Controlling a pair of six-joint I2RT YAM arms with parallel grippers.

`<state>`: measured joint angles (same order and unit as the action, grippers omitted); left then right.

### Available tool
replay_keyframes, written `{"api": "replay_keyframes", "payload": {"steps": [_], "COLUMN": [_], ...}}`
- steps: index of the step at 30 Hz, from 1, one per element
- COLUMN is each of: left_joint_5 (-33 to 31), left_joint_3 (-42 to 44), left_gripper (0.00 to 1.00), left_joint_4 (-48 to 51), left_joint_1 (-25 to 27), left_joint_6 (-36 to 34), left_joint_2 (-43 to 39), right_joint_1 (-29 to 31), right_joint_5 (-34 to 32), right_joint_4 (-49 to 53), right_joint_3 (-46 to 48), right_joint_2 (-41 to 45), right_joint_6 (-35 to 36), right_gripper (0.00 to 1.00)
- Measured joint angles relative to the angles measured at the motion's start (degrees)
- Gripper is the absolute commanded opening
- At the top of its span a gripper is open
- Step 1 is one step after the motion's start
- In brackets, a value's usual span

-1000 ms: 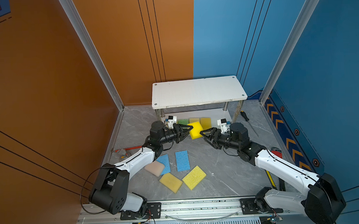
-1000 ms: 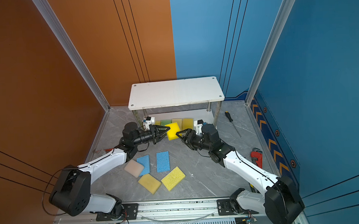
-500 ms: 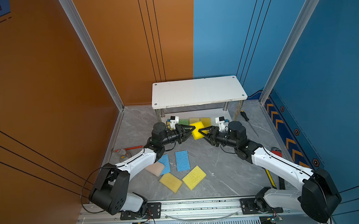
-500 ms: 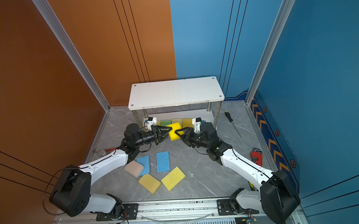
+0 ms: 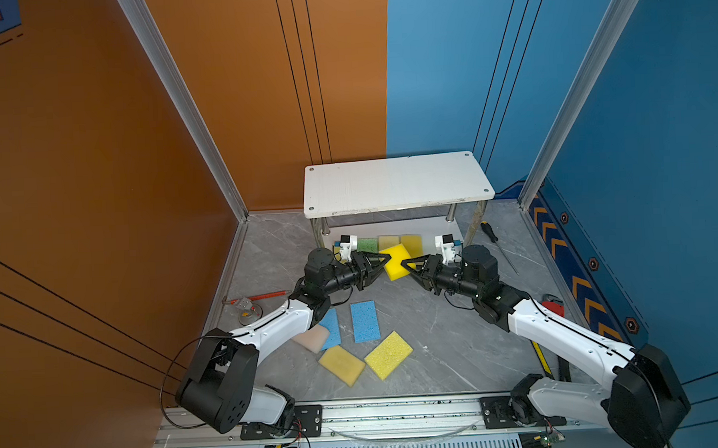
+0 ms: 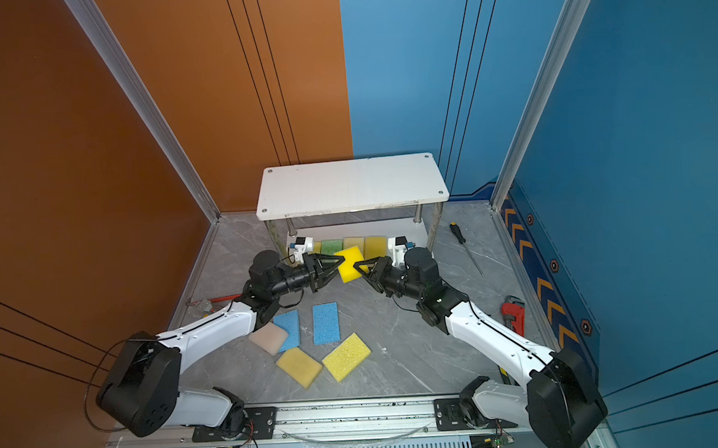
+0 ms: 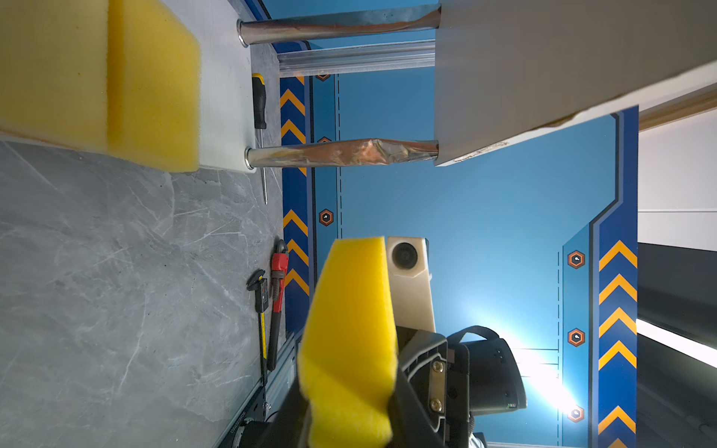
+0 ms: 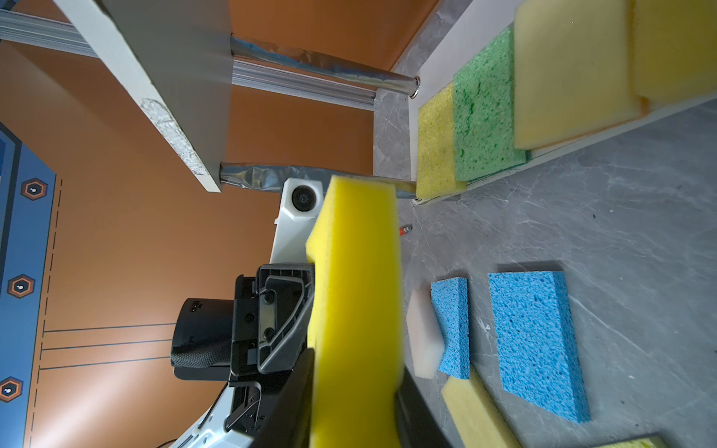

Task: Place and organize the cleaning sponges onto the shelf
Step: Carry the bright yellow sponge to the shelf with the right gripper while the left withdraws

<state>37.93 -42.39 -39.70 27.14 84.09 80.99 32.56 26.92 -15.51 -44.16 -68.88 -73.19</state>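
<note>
The lower board's loose end [image 5: 429,238] lies by my right gripper. Next, my left gripper lets go of the bright yellow sponge [image 5: 397,263] so that my right gripper can lay it there.
A bright yellow sponge [image 5: 397,261] hangs on edge just in front of the shelf [image 5: 397,181]. My left gripper [image 5: 383,260] is shut on its left end. My right gripper [image 5: 410,265] is shut on its right end. In the wrist views the foam [image 7: 349,329] [image 8: 357,310] fills the gap between each pair of jaws. On the lower board lie a green sponge [image 5: 367,244] and yellow ones [image 5: 411,242] in a row. On the floor lie two blue sponges [image 5: 365,320], a whitish-pink one [image 5: 311,338] and two yellow ones [image 5: 389,354].
A screwdriver [image 5: 495,242] lies right of the shelf's chrome post. A red pipe wrench [image 6: 512,312] rests by the right wall. A red-handled tool [image 5: 264,296] lies near the left wall. Walls close in on three sides.
My right gripper has come up to the yellow sponge's free end and shut on it. The left gripper kept its hold and shifted slightly to the right.
</note>
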Motion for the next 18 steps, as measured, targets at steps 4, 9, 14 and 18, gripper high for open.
{"api": "replay_keyframes", "payload": {"steps": [4,9,14,18], "left_joint_5": [-0.59,-1.01,-1.31,-1.42], "left_joint_3": [0.02,0.33,2.14,2.91], "left_gripper": [0.57,0.75,0.81,0.82], "left_joint_4": [0.02,0.0,0.31,6.19], "left_joint_1": [0.33,0.42,0.22,-0.44], "left_joint_6": [-0.13,-0.09,-0.07,-2.69], "left_joint_2": [0.0,0.0,-0.61,-3.61], "right_joint_1": [-0.17,-1.6,-5.35,-10.97], "right_joint_5": [-0.15,-1.55,-2.01,-3.82], "right_joint_4": [0.02,0.48,3.82,11.23], "right_joint_3": [0.04,0.04,0.02,-0.37], "right_joint_2": [0.9,2.29,2.93,4.7], "right_joint_6": [0.02,0.11,1.53,5.68], "right_gripper": [0.26,0.21,0.22,0.22]}}
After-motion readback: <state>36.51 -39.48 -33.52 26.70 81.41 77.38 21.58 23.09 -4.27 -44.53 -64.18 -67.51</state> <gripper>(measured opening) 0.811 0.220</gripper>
